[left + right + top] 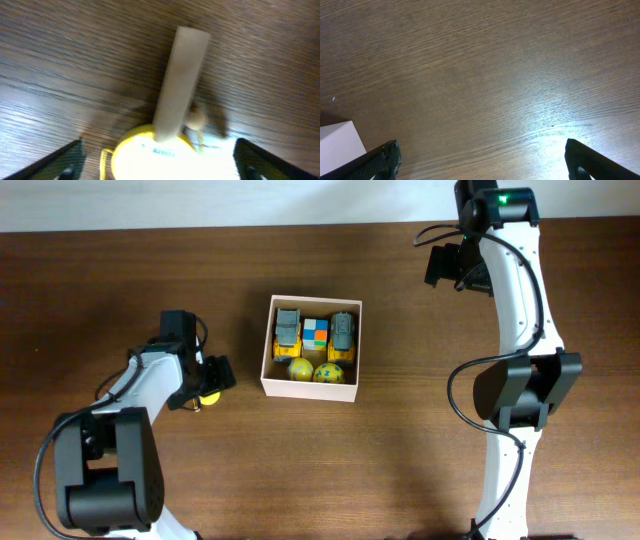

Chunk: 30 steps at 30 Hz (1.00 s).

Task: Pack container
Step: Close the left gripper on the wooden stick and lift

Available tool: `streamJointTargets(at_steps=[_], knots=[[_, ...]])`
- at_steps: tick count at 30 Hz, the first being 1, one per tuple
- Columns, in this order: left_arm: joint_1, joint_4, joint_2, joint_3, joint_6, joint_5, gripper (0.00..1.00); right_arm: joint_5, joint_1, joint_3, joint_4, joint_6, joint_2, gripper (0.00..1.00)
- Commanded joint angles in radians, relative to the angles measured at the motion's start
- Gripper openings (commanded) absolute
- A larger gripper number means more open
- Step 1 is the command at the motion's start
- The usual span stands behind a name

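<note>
The left gripper's fingers are on both sides of the toy's wide yellow end (pixel 150 159), so next the left gripper shifts to the slim wooden handle (pixel 181 82) and closes there before it lifts.
The container (pixel 268 345), a square white box with a tan inside, sits mid-table and holds two toy trucks (pixel 287 332), a coloured cube (pixel 316 334) and two yellow balls (pixel 301 369). Its corner shows in the right wrist view (pixel 337 145). My left gripper (pixel 213 380) is left of the container, open, with its fingers either side of a yellow toy with a wooden handle (pixel 152 155), (pixel 208 397) lying on the table. My right gripper (pixel 445 265) is open and empty at the far right, above bare table.
The wooden handle (pixel 180 82) points away from the left gripper. A small wooden bead (pixel 196 119) on a yellow string lies beside the toy. The right arm's base column (pixel 520 380) stands at the right.
</note>
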Motion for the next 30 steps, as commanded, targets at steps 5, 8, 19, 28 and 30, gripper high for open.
streamJointTargets(at_steps=[5,8,19,28,30], knots=[[0.011,0.074,0.069,-0.048,0.041,-0.176,0.99,0.005,-0.003,0.001,-0.002,0.005,-0.015,0.99],[0.011,0.131,0.069,-0.048,0.055,-0.197,0.99,0.005,-0.003,0.001,-0.002,0.005,-0.015,0.99],[0.011,0.151,0.069,-0.048,0.093,-0.082,0.77,0.005,-0.003,0.001,-0.002,0.005,-0.015,0.99],[0.011,0.114,0.069,-0.048,0.092,-0.059,0.43,0.005,-0.003,0.001,-0.002,0.005,-0.015,0.99],[0.011,0.114,0.069,-0.048,0.092,-0.059,0.4,0.005,-0.003,0.001,-0.002,0.005,-0.015,0.99]])
